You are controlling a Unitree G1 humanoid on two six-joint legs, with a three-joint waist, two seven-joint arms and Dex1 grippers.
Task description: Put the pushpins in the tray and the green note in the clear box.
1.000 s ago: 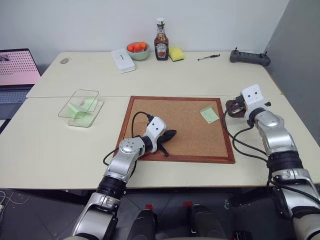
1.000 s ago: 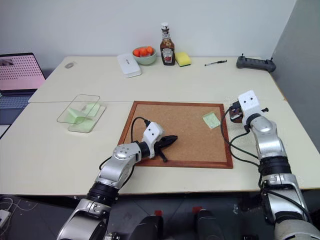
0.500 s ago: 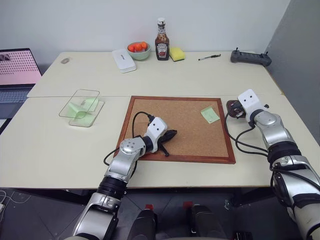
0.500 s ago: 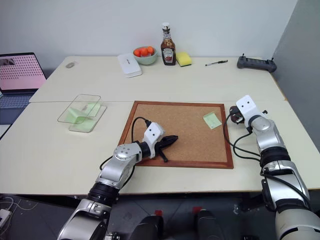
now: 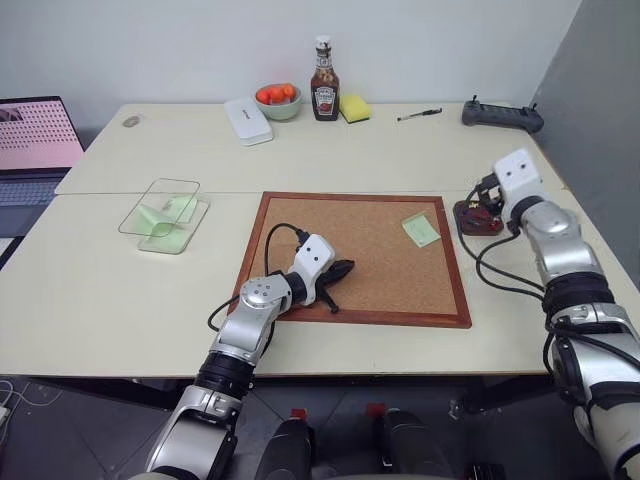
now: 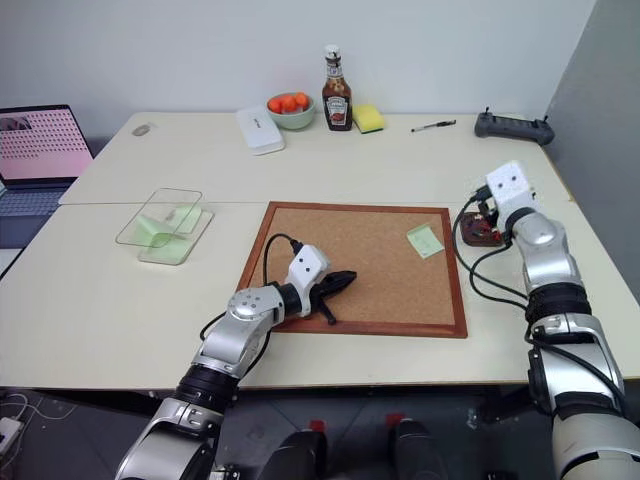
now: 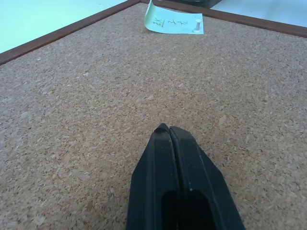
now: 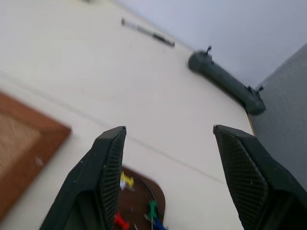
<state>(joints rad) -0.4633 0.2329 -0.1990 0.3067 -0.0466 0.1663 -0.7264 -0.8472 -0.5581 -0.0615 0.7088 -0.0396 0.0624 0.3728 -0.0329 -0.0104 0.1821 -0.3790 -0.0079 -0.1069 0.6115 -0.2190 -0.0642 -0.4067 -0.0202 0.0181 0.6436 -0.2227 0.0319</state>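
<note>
Just one white pin holds one corner of the green note point(image 5: 421, 230), so I expect the entire note to come off the cork board when the robot pulls it.
The green note point(image 5: 420, 229) lies on the cork board point(image 5: 355, 290) near its far right corner, and a small white pin point(image 7: 197, 24) sticks in one corner of the note point(image 7: 173, 20). The tray point(image 5: 478, 217), a small dark brown dish, sits on the table just right of the board and holds several pushpins point(image 8: 152, 209) in yellow, green, red and blue. My right gripper point(image 8: 168, 128) hangs open just above the tray, holding nothing. My left gripper point(image 5: 343, 267) rests shut on the board's near half. The clear box point(image 5: 158, 205) stands at the left with green paper inside.
Along the far edge stand a ketchup bottle point(image 5: 322, 80), a bowl of oranges point(image 5: 275, 99), a yellow sponge point(image 5: 352, 107), a white case point(image 5: 246, 120), a pen point(image 5: 417, 114) and a dark controller point(image 5: 501, 115). A laptop point(image 5: 35, 140) sits at the far left.
My right gripper has opened and risen from the tray, moving slightly farther away. The left arm has not moved.
</note>
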